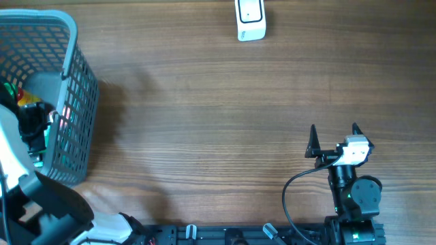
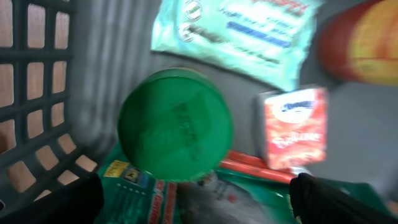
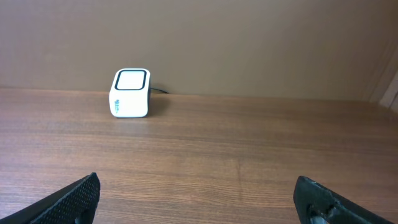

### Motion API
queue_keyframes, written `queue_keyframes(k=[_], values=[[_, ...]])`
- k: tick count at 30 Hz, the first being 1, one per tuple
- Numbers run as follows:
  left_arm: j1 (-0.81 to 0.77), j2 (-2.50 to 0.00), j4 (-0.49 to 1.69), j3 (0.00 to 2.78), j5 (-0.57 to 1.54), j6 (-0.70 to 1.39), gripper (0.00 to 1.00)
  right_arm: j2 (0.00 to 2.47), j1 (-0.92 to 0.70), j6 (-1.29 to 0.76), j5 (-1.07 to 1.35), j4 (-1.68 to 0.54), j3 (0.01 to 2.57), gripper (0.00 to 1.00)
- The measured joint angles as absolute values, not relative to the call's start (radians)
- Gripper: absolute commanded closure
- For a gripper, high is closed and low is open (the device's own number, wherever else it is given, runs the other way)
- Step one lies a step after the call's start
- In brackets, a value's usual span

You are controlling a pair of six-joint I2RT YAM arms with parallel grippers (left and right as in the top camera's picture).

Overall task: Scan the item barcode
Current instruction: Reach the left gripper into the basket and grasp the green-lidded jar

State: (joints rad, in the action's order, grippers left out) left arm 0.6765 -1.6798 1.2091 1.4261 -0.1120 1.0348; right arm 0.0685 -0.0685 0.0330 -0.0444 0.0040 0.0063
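I should keep lowering my left gripper until its open fingers are on both sides of the round green lid [image 2: 176, 124], because the lid fits between them and is clear of the mesh side [image 2: 98, 115].
Several items lie in the grey basket [image 1: 76, 102] at the left edge. In the left wrist view a round green lid [image 2: 175, 124] sits on a jar. A small red and white pack [image 2: 295, 127] lies to its right. My left gripper [image 2: 196, 202] hangs open inside the basket [image 2: 37, 93], above the round green lid and holding nothing. The white barcode scanner [image 1: 251, 19] stands at the table's far edge. My right gripper [image 1: 334, 133] is open and empty at the front right, facing the scanner [image 3: 130, 93].
A pale green wipes pack [image 2: 236, 31] and a red and yellow item [image 2: 364, 40] also lie in the basket. The basket's mesh wall [image 2: 31, 74] is close on the left of my left gripper. A black cable [image 1: 289, 197] runs along the right arm.
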Motion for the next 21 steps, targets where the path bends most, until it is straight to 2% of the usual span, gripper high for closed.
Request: queue_keyframes(k=[21], values=[[0.688, -1.793, 1.192, 1.426, -0.198, 1.031, 0.00, 0.068, -0.068, 0.040, -0.044, 0.004, 0.006, 0.00]])
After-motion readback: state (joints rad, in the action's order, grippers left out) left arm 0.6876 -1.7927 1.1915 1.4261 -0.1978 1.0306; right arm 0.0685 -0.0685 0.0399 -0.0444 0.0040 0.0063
